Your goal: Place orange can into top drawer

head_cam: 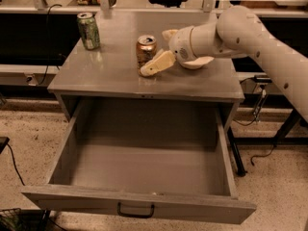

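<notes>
I can see a pale curved edge (195,65) peeking out below my gripper, so I expect a white bowl (197,60) hidden behind it as I carry the orange can away.
The orange can (146,51) stands upright on the grey cabinet top (106,71), near its middle. My gripper (156,53) reaches in from the right at the can's level, open, with its cream fingers spread. One finger (156,64) lies in front of the can's lower right side and the other finger (169,33) is behind the can's right side. The can is still resting on the top. The top drawer (144,165) is pulled wide open below, its grey inside bare, with a dark handle (136,211) on its front.
A green can (89,30) stands at the back left of the cabinet top. My white arm (255,32) comes in from the upper right. Shelving and chair legs stand behind the cabinet; cables lie on the speckled floor at both sides.
</notes>
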Motion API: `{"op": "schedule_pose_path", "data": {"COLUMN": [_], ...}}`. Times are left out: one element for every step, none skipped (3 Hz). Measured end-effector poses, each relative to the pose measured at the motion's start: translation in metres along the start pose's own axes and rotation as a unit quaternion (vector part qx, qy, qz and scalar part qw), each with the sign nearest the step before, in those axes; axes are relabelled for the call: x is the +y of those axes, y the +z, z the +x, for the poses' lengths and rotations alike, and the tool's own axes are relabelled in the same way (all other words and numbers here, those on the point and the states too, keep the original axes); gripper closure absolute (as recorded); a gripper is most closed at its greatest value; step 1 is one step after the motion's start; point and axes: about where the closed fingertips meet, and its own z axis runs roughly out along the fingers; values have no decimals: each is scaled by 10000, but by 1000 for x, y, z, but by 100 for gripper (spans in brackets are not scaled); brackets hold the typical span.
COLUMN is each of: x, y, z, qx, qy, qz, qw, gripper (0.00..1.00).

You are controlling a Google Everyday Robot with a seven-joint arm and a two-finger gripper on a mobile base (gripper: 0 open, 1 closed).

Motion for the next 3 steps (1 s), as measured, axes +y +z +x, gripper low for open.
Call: {"op": "schedule_pose_path", "data": {"x": [-3,-2,0], "y": [18,29,31], "z": [0,-1,-9], "qx": [-226,-399,-747], "qy": [389,589,472], "qz": [-10,-99,-235], "qw": [9990,9974,9958], "gripper": [0,18,41]}}
